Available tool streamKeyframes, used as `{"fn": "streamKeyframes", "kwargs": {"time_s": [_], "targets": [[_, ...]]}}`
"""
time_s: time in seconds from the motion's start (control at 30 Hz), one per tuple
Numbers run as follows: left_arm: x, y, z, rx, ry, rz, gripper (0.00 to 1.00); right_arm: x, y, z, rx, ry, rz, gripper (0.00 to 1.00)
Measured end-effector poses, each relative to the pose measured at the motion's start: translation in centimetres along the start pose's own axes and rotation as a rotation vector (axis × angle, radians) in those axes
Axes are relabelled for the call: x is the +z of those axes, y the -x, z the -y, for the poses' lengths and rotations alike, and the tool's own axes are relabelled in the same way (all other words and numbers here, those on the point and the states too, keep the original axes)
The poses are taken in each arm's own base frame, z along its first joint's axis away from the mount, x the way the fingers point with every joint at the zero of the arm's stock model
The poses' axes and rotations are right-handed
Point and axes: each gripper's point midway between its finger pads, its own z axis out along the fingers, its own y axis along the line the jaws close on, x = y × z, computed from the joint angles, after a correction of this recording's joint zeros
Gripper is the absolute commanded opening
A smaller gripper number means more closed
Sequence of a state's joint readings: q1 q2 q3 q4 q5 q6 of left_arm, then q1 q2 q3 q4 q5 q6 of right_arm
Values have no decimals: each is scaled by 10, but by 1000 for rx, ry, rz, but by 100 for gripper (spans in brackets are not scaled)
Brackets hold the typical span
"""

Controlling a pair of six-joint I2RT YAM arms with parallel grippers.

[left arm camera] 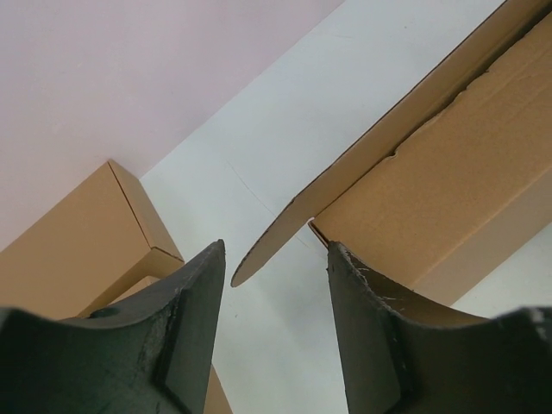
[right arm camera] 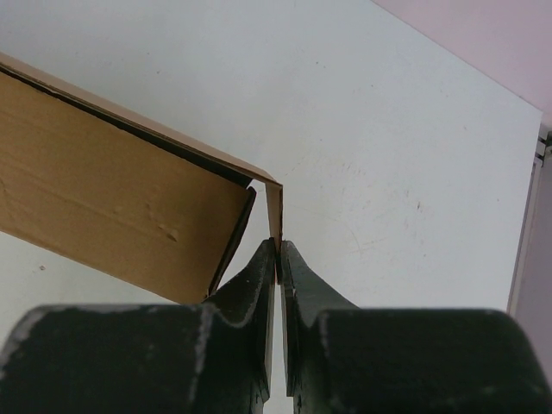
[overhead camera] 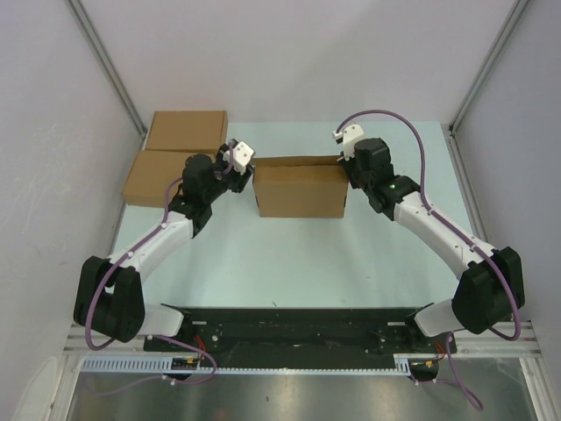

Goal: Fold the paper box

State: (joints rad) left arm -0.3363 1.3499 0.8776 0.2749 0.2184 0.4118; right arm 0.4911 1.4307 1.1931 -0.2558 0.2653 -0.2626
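Observation:
My left gripper should fold the rounded flap tab (left arm camera: pixel 262 252) in along the box's end (left arm camera: pixel 318 232) and pinch it there, because the tab sticks straight out past the box.
The paper box (overhead camera: pixel 298 191) stands mid-table as a shallow brown cardboard box with its lid panel raised along the back. My left gripper (overhead camera: pixel 243 174) is at the box's left end and stands open. In the left wrist view a rounded flap tab (left arm camera: pixel 259 252) pokes out between the fingertips (left arm camera: pixel 200 293) without touching either, and the box's side wall (left arm camera: pixel 448 198) lies to the right. My right gripper (overhead camera: pixel 344 168) is at the box's right end. In the right wrist view that gripper (right arm camera: pixel 278 247) is shut on a thin upright side flap (right arm camera: pixel 274 211) of the box (right arm camera: pixel 103 203).
Two made-up brown flat boxes lie at the back left, one (overhead camera: pixel 186 130) behind the other (overhead camera: pixel 151 178), close to the left arm; one of them (left arm camera: pixel 78 250) also shows in the left wrist view. White walls and metal posts (overhead camera: pixel 114 74) bound the table.

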Motion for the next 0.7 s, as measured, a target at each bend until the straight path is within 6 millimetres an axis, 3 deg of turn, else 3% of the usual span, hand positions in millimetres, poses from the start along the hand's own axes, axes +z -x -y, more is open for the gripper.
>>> {"fn": "streamKeyframes", "kwargs": {"time_s": [0.2,0.3,0.37,0.5,0.7], "targets": [[1,4,-1,2,0,9,21,0,0,0,-2,-3,-1,8],[1,6,-3,9,2,12,15,0,-1,1,-2,-9,-3,8],[2,5,-3,10,1,11,16,0,0,1,-2,-11,-3,8],[2,5,-3,8,0,11,32,-1,0,1,-2,-11,-3,8],[4,4,1,4,-19,12,39,-2,1,0,-2,-10,1,7]]}}
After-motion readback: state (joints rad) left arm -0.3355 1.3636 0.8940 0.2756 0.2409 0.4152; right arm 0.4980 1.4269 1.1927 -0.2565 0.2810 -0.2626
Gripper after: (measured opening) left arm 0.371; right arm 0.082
